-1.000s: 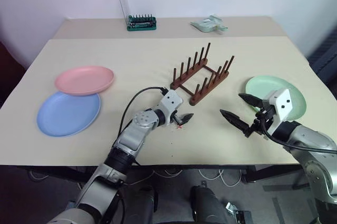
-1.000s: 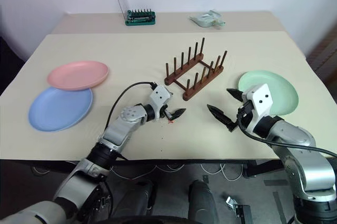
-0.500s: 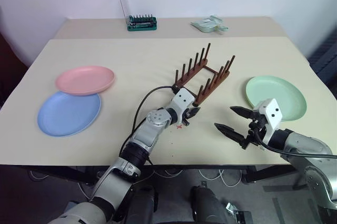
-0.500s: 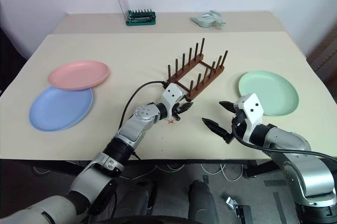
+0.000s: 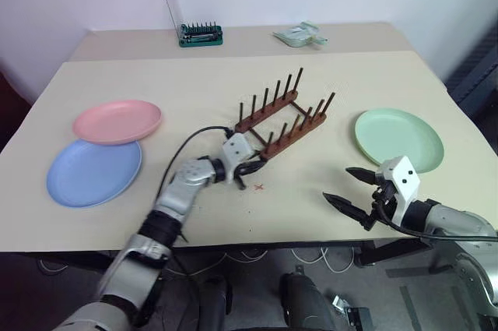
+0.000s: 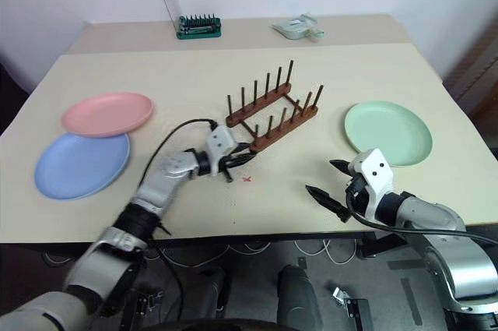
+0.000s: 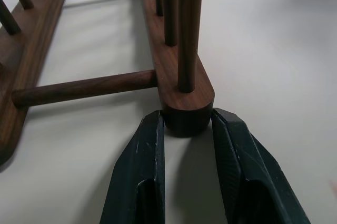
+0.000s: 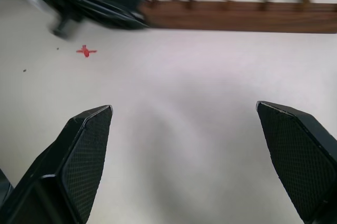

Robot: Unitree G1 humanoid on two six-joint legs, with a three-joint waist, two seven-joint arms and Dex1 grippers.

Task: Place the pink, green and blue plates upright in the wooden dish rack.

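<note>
I should open my left gripper and push the near rail's front side (image 5: 280,149) to square the rack, since the wooden dish rack (image 5: 289,134) slants away from the table's front edge.
The wooden dish rack (image 5: 280,117) stands empty at the table's middle, its pegs upright. My left gripper (image 5: 253,166) is shut on the rounded near end of one rail; the left wrist view shows the rack (image 7: 179,76) with both fingers (image 7: 142,150) pressed against that end. The pink plate (image 5: 117,121) lies flat at the left, overlapping the blue plate (image 5: 93,173) in front of it. The green plate (image 5: 398,139) lies flat at the right. My right gripper (image 5: 336,183) hovers open and empty just in front of the green plate.
A green-based bit case (image 5: 201,33) with its clear lid raised and a pale green object (image 5: 298,34) sit at the back. A small red cross (image 5: 258,186) marks the tabletop near my left gripper. The table's front edge runs close below both arms.
My left gripper reached the rack's near rail end, shut on it and shifted it a little to the left. The right gripper sank slightly toward the front edge, still open.
</note>
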